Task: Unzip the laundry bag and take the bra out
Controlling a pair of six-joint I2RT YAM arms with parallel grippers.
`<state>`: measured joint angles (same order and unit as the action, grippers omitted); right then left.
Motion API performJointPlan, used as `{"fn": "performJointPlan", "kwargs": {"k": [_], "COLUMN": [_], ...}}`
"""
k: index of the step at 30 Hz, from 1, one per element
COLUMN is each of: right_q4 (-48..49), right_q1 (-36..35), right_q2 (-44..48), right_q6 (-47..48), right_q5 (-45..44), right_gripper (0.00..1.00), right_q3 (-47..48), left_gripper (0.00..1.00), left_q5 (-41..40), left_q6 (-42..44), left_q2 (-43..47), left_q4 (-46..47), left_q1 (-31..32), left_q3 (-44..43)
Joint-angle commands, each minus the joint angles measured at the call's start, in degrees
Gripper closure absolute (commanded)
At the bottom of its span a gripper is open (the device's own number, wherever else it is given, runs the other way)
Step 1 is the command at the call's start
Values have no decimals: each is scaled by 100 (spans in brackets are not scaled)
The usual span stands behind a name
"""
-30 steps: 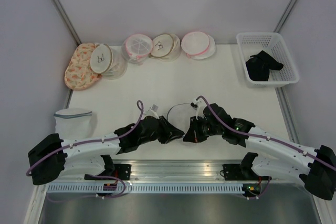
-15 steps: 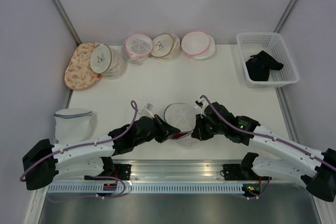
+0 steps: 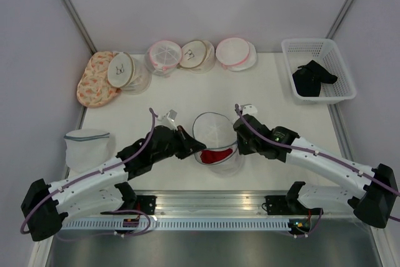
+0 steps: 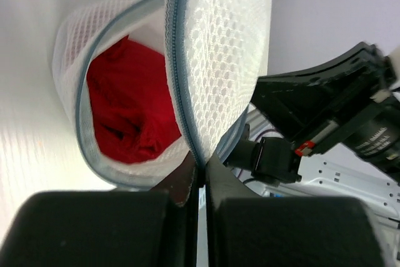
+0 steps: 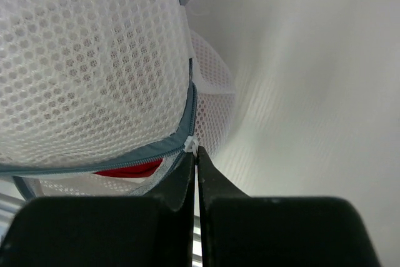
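Note:
The robot's left gripper has the lid's edge [image 4: 177, 70] over the red garment, so the right gripper should fold the lid back while the left gripper takes hold of the bag's rim [image 4: 100, 170].
A white mesh laundry bag [image 3: 215, 139] with a grey-blue zip stands between my arms at the table's near middle, its lid [image 3: 211, 129] lifted partly open. A crumpled red cloth [image 3: 216, 154] shows inside, also in the left wrist view [image 4: 128, 110]. My left gripper [image 3: 199, 146] is shut on the bag's zipped edge [image 4: 187, 136] at its left side. My right gripper [image 3: 237, 137] is shut on the white zipper pull [image 5: 192, 145] at the bag's right side. The mesh lid [image 5: 94, 67] fills the upper left of the right wrist view.
Several other round mesh bags [image 3: 187, 55] line the table's far edge, with a patterned one [image 3: 95, 79] at far left. A white basket [image 3: 319, 70] holding black garments stands at far right. A folded empty mesh bag [image 3: 87, 143] lies at near left.
The bag's lid has opened wider and the red cloth now shows. Both grippers moved away from the table's near edge, and the right gripper has moved right along the zip.

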<state>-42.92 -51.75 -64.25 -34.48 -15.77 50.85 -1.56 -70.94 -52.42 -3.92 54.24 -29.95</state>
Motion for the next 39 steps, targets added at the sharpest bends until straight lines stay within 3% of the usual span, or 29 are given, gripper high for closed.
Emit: {"fn": "performJointPlan", "kwargs": {"k": [1,5,9,10,11,12,14,17,19,25,33,39], "right_q4": [-437,-341,-33,-33,-102,-155,-330,-507,-542,-112,362,626], "right_q1": [68,68,77,86,86,77,77,86,86,68,-2,-143], "right_q2": [-114,-202,-97,-62,-44,8,114,491,843,1310,853,387], "right_q6": [82,55,91,73,47,12,-32,11,99,837,1566,1883], "right_q5": [-1067,-1542,-1780,-1928,-2008,-2052,-2097,-1922,-1650,318,873,734], "right_gripper": [99,100,99,95,60,48,26,15,13,12,14,17], "right_q3": [241,215,180,188,249,293,416,540,619,821,979,1146], "left_gripper": [98,98,98,98,98,98,98,98,98,98,98,98], "left_q5": [689,1464,1886,1940,1993,2011,1985,1862,1818,1993,2230,2397], "left_q6": [1264,1653,1645,1592,1531,1391,1267,1091,1012,766,634,607], "left_q2": [40,-320,-847,-892,-927,-936,-910,-805,-778,-1068,-1437,-1630], "left_q4": [-372,-425,-513,-487,-417,-381,-311,-258,-188,23,199,216], "left_q1": [-606,-1292,-1302,-1302,-1302,-1302,-1302,-1302,-1302,-1293,-1284,-1258], "left_q3": [-607,-1317,-1864,-1969,-1996,-2014,-2014,-2014,-2023,-2146,-2409,-2515]}}
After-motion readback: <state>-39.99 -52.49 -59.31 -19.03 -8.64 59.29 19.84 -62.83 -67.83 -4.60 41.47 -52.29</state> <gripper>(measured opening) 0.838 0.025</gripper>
